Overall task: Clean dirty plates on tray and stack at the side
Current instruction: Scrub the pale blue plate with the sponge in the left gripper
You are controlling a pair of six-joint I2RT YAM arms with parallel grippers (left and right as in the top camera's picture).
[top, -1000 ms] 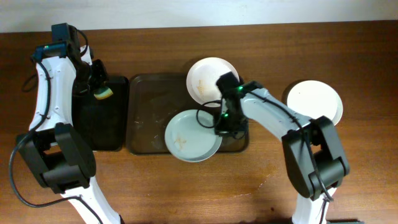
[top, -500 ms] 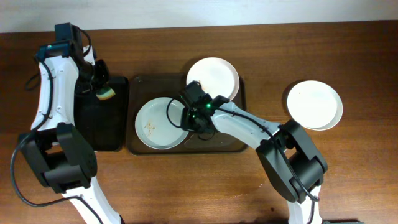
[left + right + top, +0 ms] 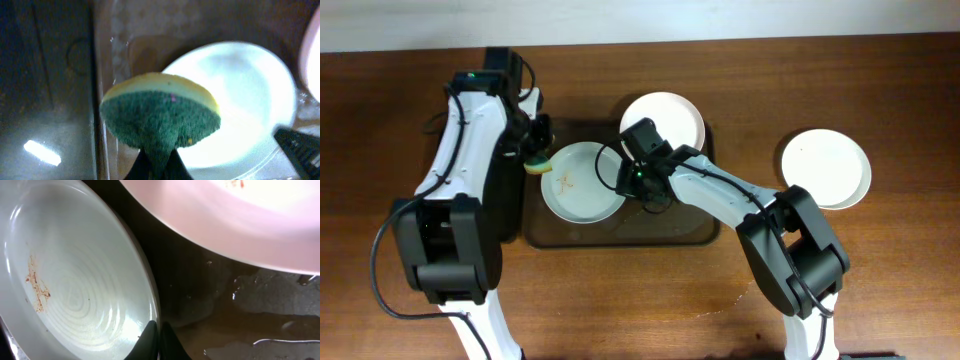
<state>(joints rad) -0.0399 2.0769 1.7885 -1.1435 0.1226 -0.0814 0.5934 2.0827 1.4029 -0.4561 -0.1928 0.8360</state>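
Note:
The brown smear (image 3: pixel 563 182) is still on the plate while the sponge hovers at the plate's edge, so the robot's left gripper should wipe across the plate's face (image 3: pixel 583 190) before the right gripper stacks the plate.
A white dirty plate (image 3: pixel 582 182) with a brown smear lies on the left half of the dark tray (image 3: pixel 665 226); it also shows in the right wrist view (image 3: pixel 75 280) and the left wrist view (image 3: pixel 240 100). My right gripper (image 3: pixel 625 182) is shut on that plate's right rim (image 3: pixel 156 330). A second dirty plate (image 3: pixel 665 120) sits at the tray's back right (image 3: pixel 235 215). A third white plate (image 3: pixel 825 167) lies on the table at the right. My left gripper (image 3: pixel 535 160) is shut on a yellow-and-green sponge (image 3: pixel 160 117), held over the smeared plate's left edge.
A smaller black rectangular tray (image 3: pixel 505 215) lies left of the big tray, partly under my left arm. Wet streaks shine on the big tray's floor (image 3: pixel 270 310). The table's back edge runs along the top.
My left arm swung right from the black tray, bringing the sponge to the plate's left edge. My right gripper dragged the smeared plate from the tray's front to its left half.

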